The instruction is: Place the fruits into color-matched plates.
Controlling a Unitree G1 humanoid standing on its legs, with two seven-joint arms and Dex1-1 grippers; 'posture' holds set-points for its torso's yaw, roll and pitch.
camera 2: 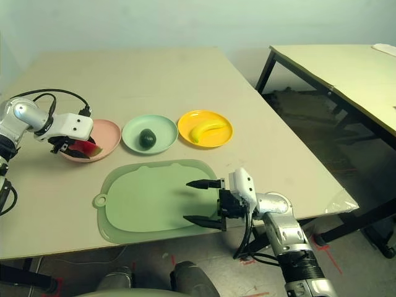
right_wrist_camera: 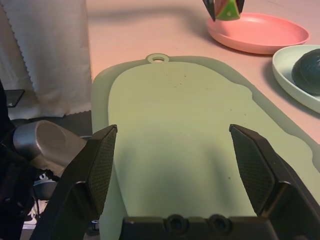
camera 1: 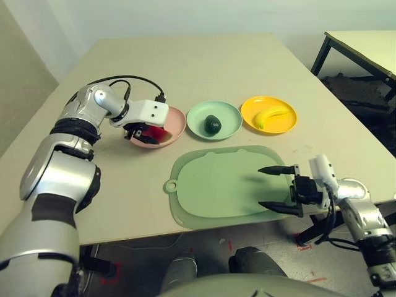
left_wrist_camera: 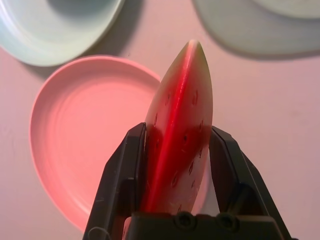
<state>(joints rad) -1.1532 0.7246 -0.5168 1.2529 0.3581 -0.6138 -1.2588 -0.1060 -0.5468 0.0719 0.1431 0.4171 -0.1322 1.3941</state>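
Observation:
The watermelon wedge sticks out over the pale pink plate's near edge (camera 1: 153, 147), so the robot's left gripper should move the wedge farther in over the plate's middle (left_wrist_camera: 117, 145) before it opens.
My left gripper (camera 1: 144, 133) is shut on the red watermelon wedge (left_wrist_camera: 181, 125), holding it just above the pale pink plate (camera 1: 176, 120). Its green rind tip (right_wrist_camera: 226, 10) hangs over the plate's near edge. The dark green avocado (camera 1: 213, 124) lies in the mint green plate (camera 1: 230, 117). In the bright yellow plate (camera 1: 257, 111) rests the yellow banana (camera 1: 270, 116). Over the right part of the green mat (camera 1: 210, 185), my right gripper (camera 1: 274, 189) stands open with nothing between its fingers.
The green mat with its ring tab (camera 1: 171, 185) lies near the table's front edge. A second table (camera 2: 346, 74) stands to the right across a gap. Bare tabletop stretches behind the plates.

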